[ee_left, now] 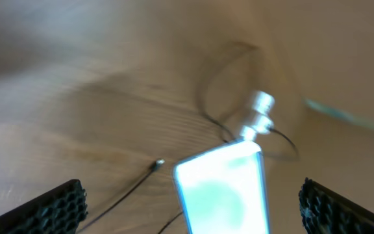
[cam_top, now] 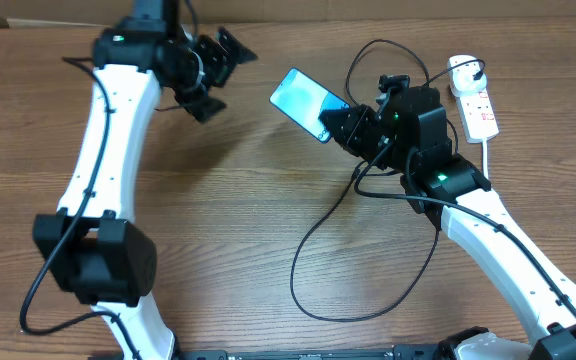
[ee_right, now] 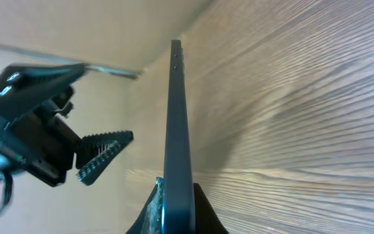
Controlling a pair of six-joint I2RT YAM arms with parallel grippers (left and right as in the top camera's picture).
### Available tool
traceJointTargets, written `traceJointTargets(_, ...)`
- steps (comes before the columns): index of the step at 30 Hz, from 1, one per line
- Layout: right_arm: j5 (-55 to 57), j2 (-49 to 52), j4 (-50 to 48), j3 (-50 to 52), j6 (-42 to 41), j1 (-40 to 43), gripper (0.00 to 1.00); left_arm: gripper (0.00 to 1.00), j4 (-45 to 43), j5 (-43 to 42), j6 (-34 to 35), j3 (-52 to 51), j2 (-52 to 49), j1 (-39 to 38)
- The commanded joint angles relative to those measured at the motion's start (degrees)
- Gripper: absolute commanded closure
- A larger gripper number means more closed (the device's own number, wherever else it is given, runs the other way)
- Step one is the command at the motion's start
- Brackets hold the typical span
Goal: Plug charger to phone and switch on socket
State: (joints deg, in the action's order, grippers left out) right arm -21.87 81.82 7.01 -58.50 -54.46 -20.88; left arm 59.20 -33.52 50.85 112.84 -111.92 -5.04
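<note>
My left gripper is open, and the phone's lit screen (cam_top: 309, 103) faces it broadside. This gripper should turn edge-on to the phone before it closes on the phone's loose end (cam_top: 283, 88).
My right gripper (cam_top: 336, 122) is shut on one end of the phone (cam_top: 304, 99) and holds it tilted above the table, its light blue screen lit. In the right wrist view the phone (ee_right: 176, 123) stands edge-on between my fingers (ee_right: 177, 211). My left gripper (cam_top: 211, 68) is open and empty, to the left of the phone and apart from it. In the left wrist view the phone (ee_left: 223, 188) lies between my open fingers (ee_left: 190, 207) but farther off. The charger cable (cam_top: 303, 265) loops over the table; its connector tip (ee_left: 159, 164) lies loose on the wood. The socket (cam_top: 478, 108) lies at the far right.
A white plug (cam_top: 463, 72) sits in the socket's far end, with the black cable running from it behind and under the right arm. The thick white cord (cam_top: 487, 155) runs down from the socket. The cable loop lies in front of the right arm.
</note>
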Motion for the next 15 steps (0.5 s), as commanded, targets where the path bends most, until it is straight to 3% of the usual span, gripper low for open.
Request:
traceJointTargets(1,-0.2,-0.6,-3.6,-0.7,-10.5,0.0,0.96,0.0,-4.5,-19.2,-17.5,0.6,6.4,1.3)
traceJointTargets(4,-3.2,-0.6,-7.1,-0.7,-15.3,0.0,0.96,0.0,-7.0,-29.2,-24.3,0.6,8.9,2.4)
traceJointTargets(6,-5.5,-0.6,-9.8,-0.7,-16.8,0.0,0.96,0.0,-6.6,-31.2,-27.4,0.6,10.9,3.5)
traceJointTargets(9,-5.9,-0.6,-10.4,-0.7,-17.8,0.0,0.96,0.01,-3.7,-30.5,-29.8,0.6,12.6,5.1)
traceJointTargets(15,-6.4,-0.6,-10.5,-0.7,-19.1,0.0,0.96,0.0,11.8,-23.7,-37.9,0.3,13.8,10.1)
